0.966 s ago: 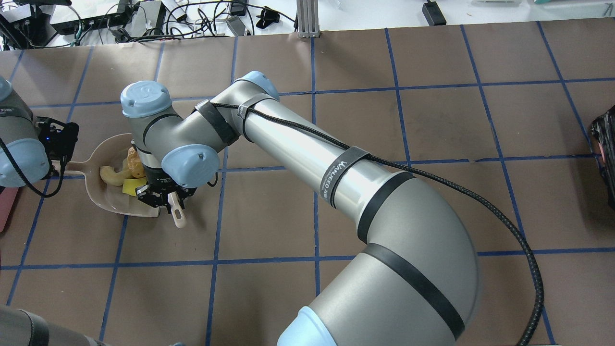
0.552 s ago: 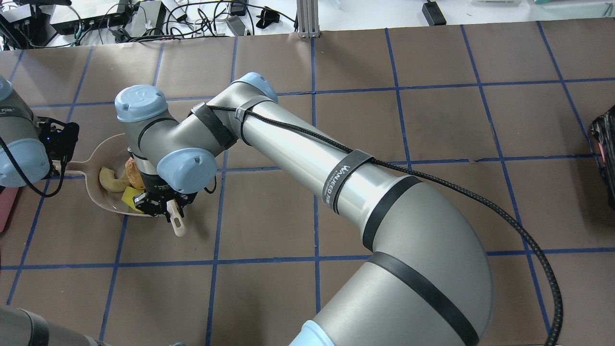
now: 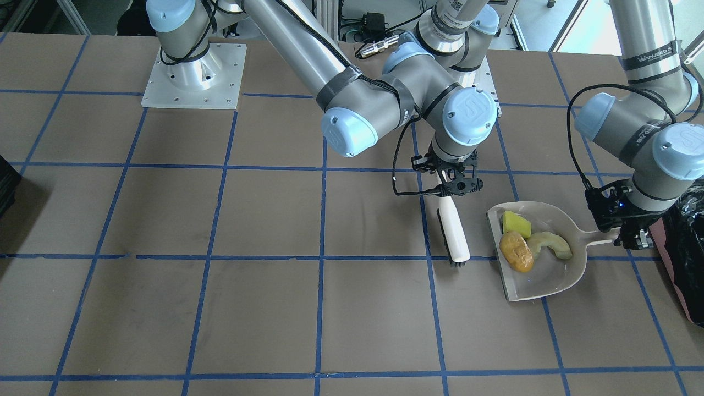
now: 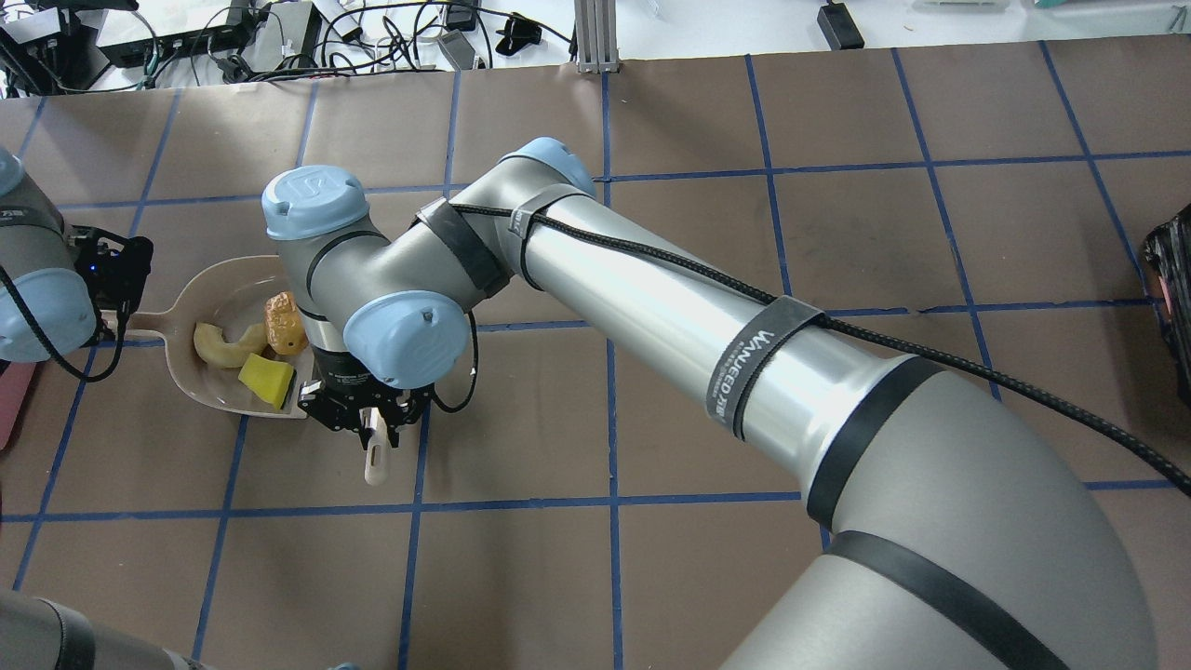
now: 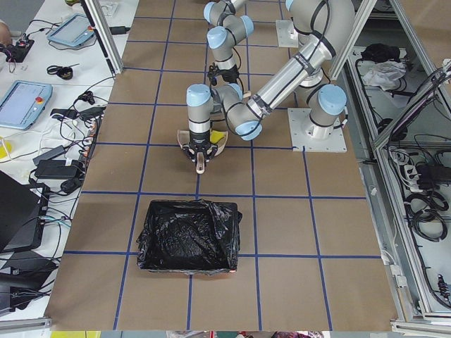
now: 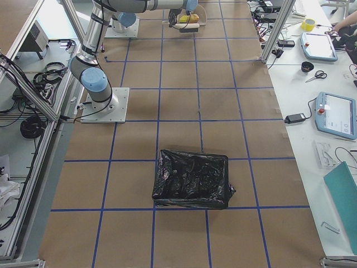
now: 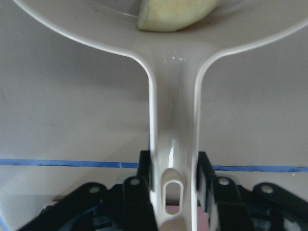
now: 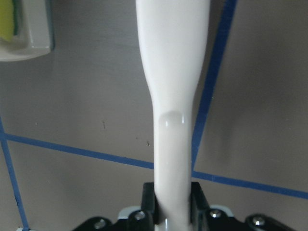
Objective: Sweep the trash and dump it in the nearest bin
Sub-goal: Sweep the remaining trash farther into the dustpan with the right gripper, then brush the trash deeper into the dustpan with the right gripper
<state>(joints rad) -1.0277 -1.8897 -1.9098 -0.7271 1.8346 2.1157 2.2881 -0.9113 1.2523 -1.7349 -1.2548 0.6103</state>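
Note:
The sponge chunk and golden-brown lump (image 3: 516,251) are close to the dustpan's open edge. My right gripper should sweep them further in toward the dustpan's handle before dumping them.
The beige dustpan (image 3: 550,280) lies flat on the table, also in the overhead view (image 4: 209,279). In it lie the yellow-and-green sponge chunk (image 3: 517,224) (image 4: 266,381), the pale cream curved piece (image 3: 550,245) (image 4: 223,342) and the golden-brown lump (image 3: 516,252) (image 4: 286,323). My left gripper (image 3: 627,237) (image 7: 174,187) is shut on the dustpan's handle. My right gripper (image 3: 448,187) (image 4: 363,419) (image 8: 173,202) is shut on the handle of the white brush (image 3: 454,231) (image 8: 173,72), just outside the pan's open edge. The pink bin with its black bag (image 3: 685,247) (image 5: 189,236) stands beside my left gripper.
A second black-lined container (image 6: 192,178) stands far off at the table's other end, at the right edge of the overhead view (image 4: 1174,307). My right arm (image 4: 651,307) reaches across the middle of the table. Cables and boxes lie beyond the far edge.
My right gripper pushed the brush a little into the pan's mouth, then drew it back out to the view's right. The sponge chunk and lump now lie uncovered. The left gripper and dustpan have not moved.

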